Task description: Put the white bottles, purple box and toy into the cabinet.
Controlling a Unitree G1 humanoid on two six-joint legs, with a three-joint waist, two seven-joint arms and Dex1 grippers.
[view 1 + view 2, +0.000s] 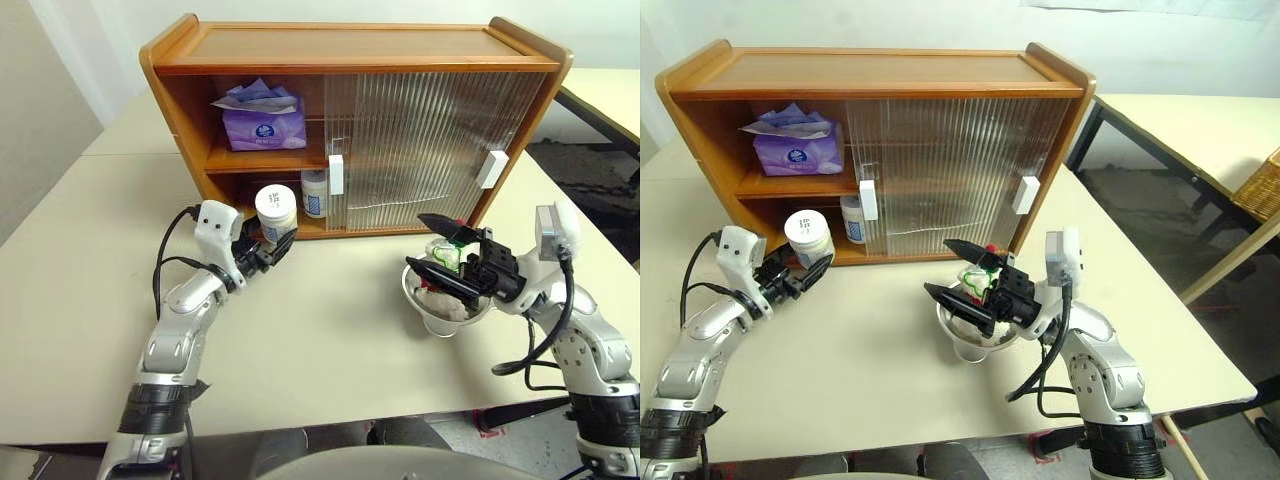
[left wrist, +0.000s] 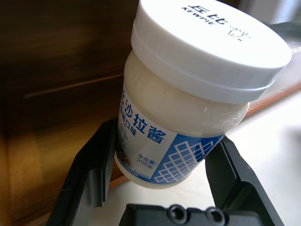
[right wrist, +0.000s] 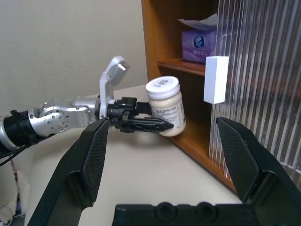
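Observation:
The robot's left gripper has the white bottle upright (image 1: 276, 206) before the open lower shelf (image 1: 286, 180) and should move it in next until it stands next to the second white bottle.
My left gripper (image 1: 275, 238) is shut on a white bottle (image 1: 275, 212), holding it upright just in front of the open left side of the cabinet (image 1: 350, 45), at the lower shelf. The bottle's blue-and-white label (image 2: 160, 150) sits between the black fingers (image 2: 94, 169). A second white bottle (image 1: 314, 193) stands on the lower shelf. On the upper shelf lies the purple box (image 1: 264, 125). The toy (image 1: 447, 258) lies in a white bowl (image 1: 415, 295) on the table. My right gripper (image 1: 414, 240) hangs open just above the bowl, pointing left, with nothing between its fingers (image 3: 94, 155).
The ribbed sliding doors (image 1: 420, 140) with white handles (image 1: 336, 174) cover the cabinet's middle and right. The pale table (image 1: 330, 330) spreads between my arms. A second table (image 1: 1180, 130) and a wicker basket (image 1: 1260, 185) stand to the right.

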